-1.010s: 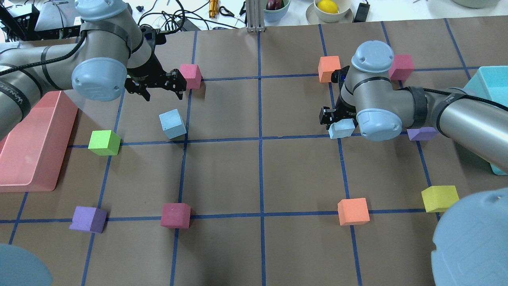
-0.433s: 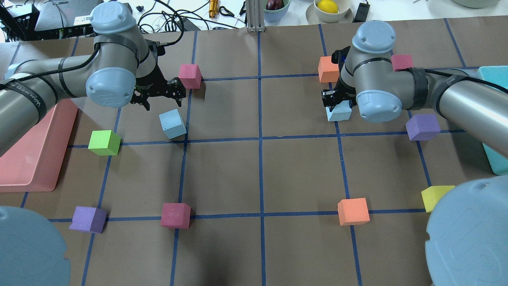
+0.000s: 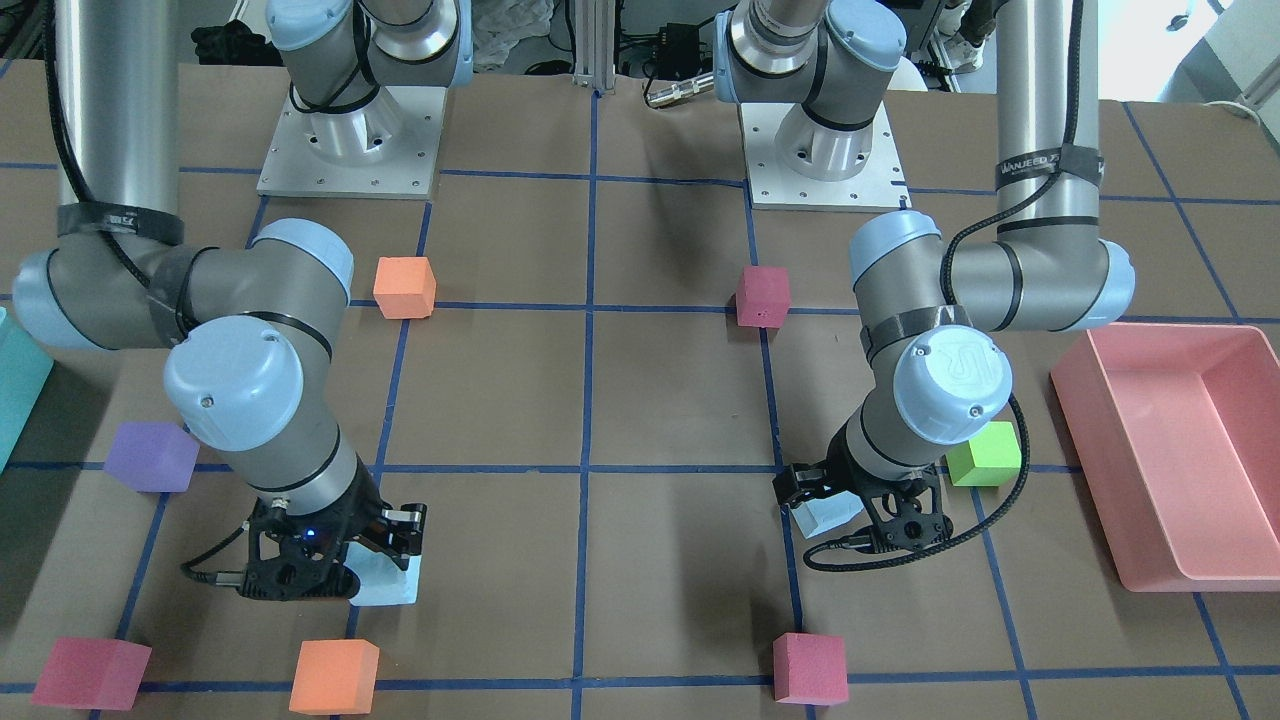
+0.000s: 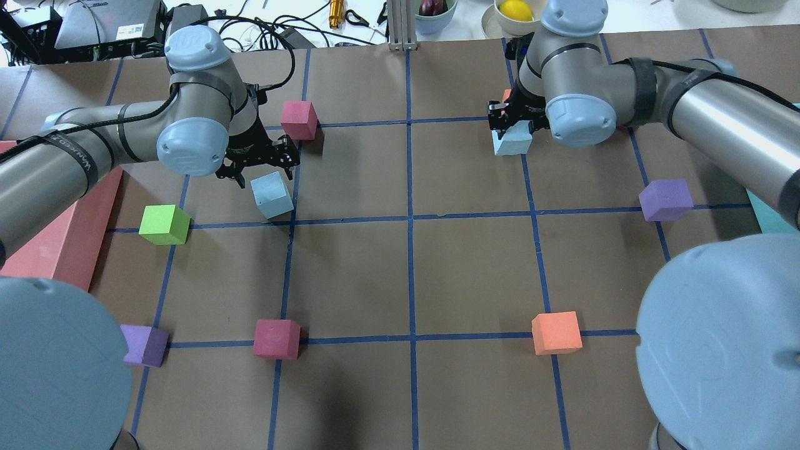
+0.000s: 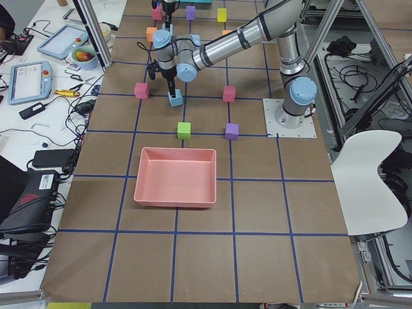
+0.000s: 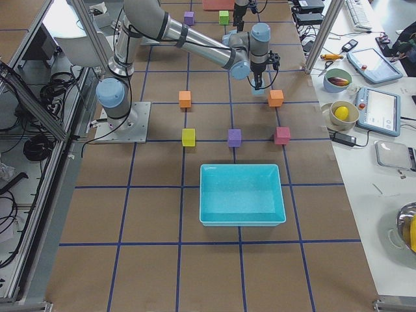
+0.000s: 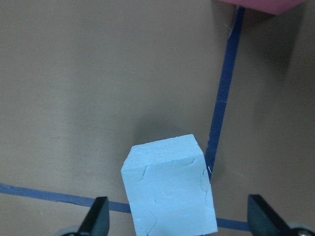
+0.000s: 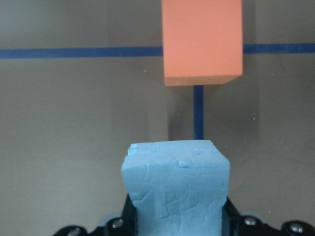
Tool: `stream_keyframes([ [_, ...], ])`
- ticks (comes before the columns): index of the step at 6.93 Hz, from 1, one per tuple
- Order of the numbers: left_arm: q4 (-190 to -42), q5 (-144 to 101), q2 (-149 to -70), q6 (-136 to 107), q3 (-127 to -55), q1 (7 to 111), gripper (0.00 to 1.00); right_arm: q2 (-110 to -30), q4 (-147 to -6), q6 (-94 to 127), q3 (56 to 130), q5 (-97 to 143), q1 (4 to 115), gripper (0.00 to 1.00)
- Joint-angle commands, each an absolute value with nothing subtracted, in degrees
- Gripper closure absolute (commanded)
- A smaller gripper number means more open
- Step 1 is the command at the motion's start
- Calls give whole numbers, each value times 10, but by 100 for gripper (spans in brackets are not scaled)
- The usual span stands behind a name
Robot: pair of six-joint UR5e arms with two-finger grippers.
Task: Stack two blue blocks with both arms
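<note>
My right gripper's blue block [image 3: 385,580] is a long way from my left gripper's. Next, my right gripper puts its block down at the middle line [image 3: 576,628] as the base first.
One pale blue block [image 4: 272,195] lies on the table in the left half. My left gripper [image 4: 262,167] hangs open just above and behind it. In the left wrist view the block [image 7: 170,189] sits between the two spread fingers [image 7: 98,219], untouched. My right gripper [image 4: 511,120] is shut on the second blue block [image 4: 512,140] and holds it low over the table at the far right. In the right wrist view this block [image 8: 175,187] fills the jaws, with an orange cube [image 8: 203,42] just beyond it. In the front view it shows under the right gripper [image 3: 385,588].
A crimson cube [image 4: 299,120] stands just beyond the left gripper and a green cube [image 4: 164,225] to its left. A pink tray [image 4: 69,237] lies at the left edge and a teal bin [image 6: 240,195] at the right. Purple [image 4: 665,200], orange [image 4: 556,332] and crimson [image 4: 276,339] cubes are scattered nearer.
My right gripper has carried its blue block away from the robot toward the far orange cube. My left gripper, still open, has moved down and closer to the block on the table.
</note>
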State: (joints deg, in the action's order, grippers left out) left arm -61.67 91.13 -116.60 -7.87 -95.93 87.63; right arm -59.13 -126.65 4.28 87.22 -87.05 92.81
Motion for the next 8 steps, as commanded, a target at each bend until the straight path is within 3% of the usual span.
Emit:
stream_keyframes([
  [1, -577, 912, -1176, -81, -986, 876, 0, -534, -1232, 127, 778, -872, 978, 93],
  [2, -544, 912, -1182, -70, -995, 876, 36, -509, -1208, 155, 733, -871, 999, 92],
  [3, -541, 911, -1180, -69, -1000, 875, 86, -482, -1198, 174, 695, -871, 1016, 91],
  [4, -541, 908, -1180, -68, -1002, 876, 97, -458, -1198, 199, 671, -871, 1030, 90],
  [5, -541, 908, -1179, -55, -1001, 875, 100, -449, -1198, 200, 660, -865, 1033, 87],
  [8, -544, 914, -1161, 24, -992, 875, 100, -436, -1199, 199, 657, -863, 1044, 83],
])
